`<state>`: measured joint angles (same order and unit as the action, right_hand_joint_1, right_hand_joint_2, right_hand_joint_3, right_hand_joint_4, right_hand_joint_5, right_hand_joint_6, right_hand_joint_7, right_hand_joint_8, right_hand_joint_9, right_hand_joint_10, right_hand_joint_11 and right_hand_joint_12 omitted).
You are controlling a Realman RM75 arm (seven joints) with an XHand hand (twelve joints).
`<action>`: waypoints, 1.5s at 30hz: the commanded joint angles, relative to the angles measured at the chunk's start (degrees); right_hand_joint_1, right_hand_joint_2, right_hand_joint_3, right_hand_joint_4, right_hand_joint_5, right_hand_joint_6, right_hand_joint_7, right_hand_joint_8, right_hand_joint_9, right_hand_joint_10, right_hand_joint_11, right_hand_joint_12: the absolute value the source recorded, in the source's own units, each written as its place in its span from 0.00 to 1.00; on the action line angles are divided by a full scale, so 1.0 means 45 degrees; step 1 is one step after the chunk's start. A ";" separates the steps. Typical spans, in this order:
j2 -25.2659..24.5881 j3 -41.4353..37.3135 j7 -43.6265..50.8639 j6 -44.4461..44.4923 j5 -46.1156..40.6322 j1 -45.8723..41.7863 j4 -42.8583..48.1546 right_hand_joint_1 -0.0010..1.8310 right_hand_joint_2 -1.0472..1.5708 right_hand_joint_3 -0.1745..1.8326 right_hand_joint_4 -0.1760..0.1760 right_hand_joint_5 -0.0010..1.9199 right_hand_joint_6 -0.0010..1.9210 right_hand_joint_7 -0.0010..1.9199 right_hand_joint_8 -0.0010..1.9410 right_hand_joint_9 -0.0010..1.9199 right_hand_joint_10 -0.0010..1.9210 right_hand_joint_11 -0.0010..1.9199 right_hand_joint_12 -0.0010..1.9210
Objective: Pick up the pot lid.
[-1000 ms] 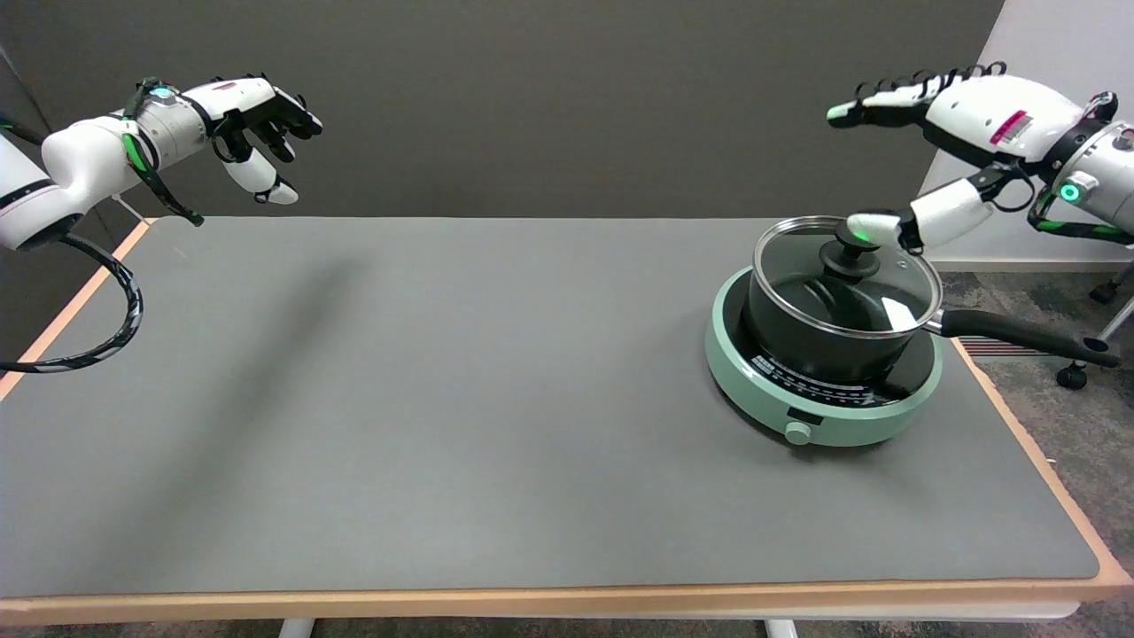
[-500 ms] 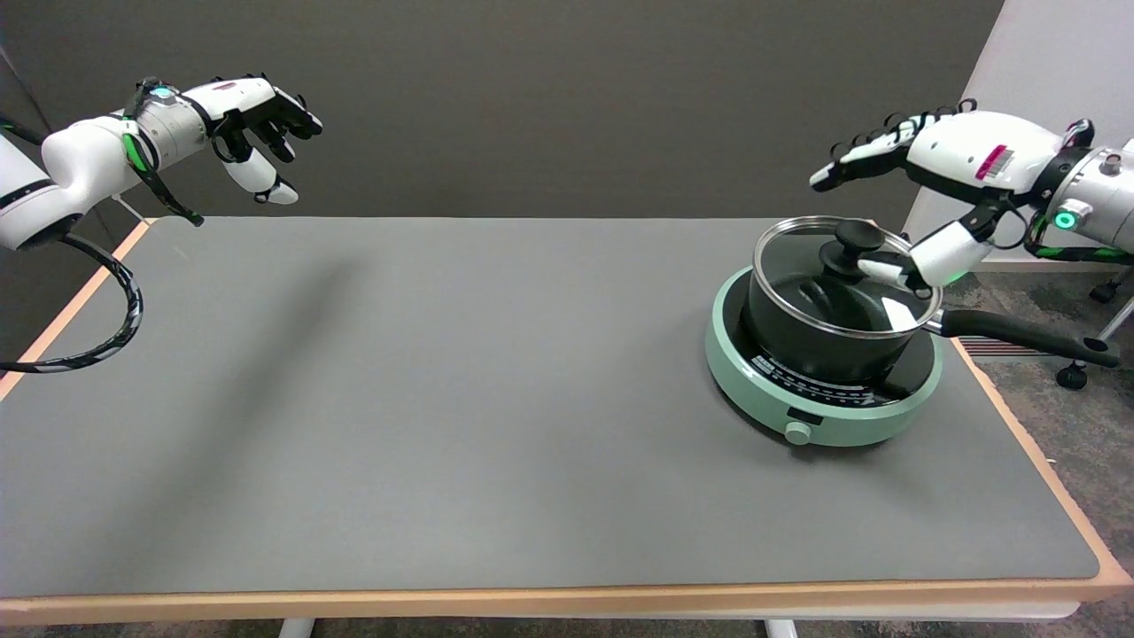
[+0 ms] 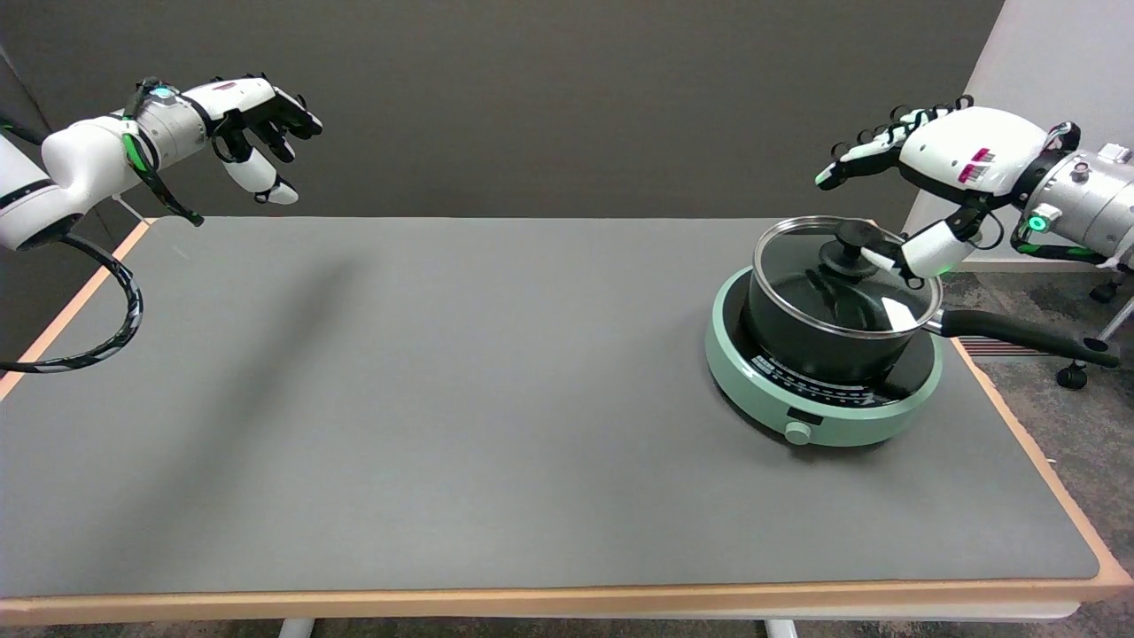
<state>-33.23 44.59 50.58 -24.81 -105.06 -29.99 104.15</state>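
Observation:
The robot should expect the black saucepan (image 3: 824, 344) to be empty when it lifts the lid, because plain dark shows through the glass pot lid (image 3: 842, 297).
A glass pot lid (image 3: 802, 275) with a metal rim and a black knob (image 3: 849, 246) sits on a black saucepan (image 3: 828, 332). The saucepan stands on a round green induction cooker (image 3: 824, 403) at the table's right end. My right hand (image 3: 939, 168) hovers just right of and above the lid. Its fingers are spread and holding nothing. The thumb reaches down to the right side of the knob; whether it touches the knob I cannot tell. The other fingers stretch out above the lid's far edge.
The saucepan's long black handle (image 3: 1019, 335) sticks out to the right, past the table edge. The left arm's hand (image 3: 257, 120) hangs still in the air at the upper left. A grey mat (image 3: 443, 399) covers the table.
My right hand has dropped and turned. Its thumb moved from above the knob to the knob's right side. The lid and pot have stayed in place.

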 commanded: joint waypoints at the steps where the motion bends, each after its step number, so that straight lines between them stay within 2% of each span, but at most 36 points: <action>1: -0.0199 0.1644 0.0857 0.1202 0.0675 0.0974 -0.0802 0.50 0.60 0.57 0.92 0.29 0.16 0.30 0.10 0.30 0.17 0.17 0.33; 24: -0.0186 0.1613 0.0751 0.0856 0.0613 0.0709 -0.0931 0.50 0.61 0.57 0.93 0.30 0.16 0.33 0.10 0.32 0.19 0.19 0.35; 28: -0.0154 0.1613 0.0733 0.0856 0.0566 0.0695 -0.0949 0.50 0.62 0.55 0.99 0.33 0.20 0.37 0.12 0.34 0.20 0.19 0.34; 32: -0.0151 0.1613 0.0733 0.0856 0.0417 0.0691 -0.0984 0.49 0.64 0.51 1.00 0.35 0.25 0.40 0.17 0.37 0.22 0.20 0.33; 34: -0.0151 0.1645 0.0733 0.0856 0.0417 0.0691 -0.0984 0.45 0.63 0.55 1.00 0.34 0.29 0.41 0.20 0.36 0.26 0.20 0.36; 45: -0.0168 0.1752 0.0733 0.0611 -0.0169 0.0727 -0.1034 0.45 0.63 0.55 1.00 0.35 0.30 0.41 0.19 0.38 0.28 0.20 0.36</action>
<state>-33.94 51.90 53.80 -21.01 -103.21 -26.88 99.97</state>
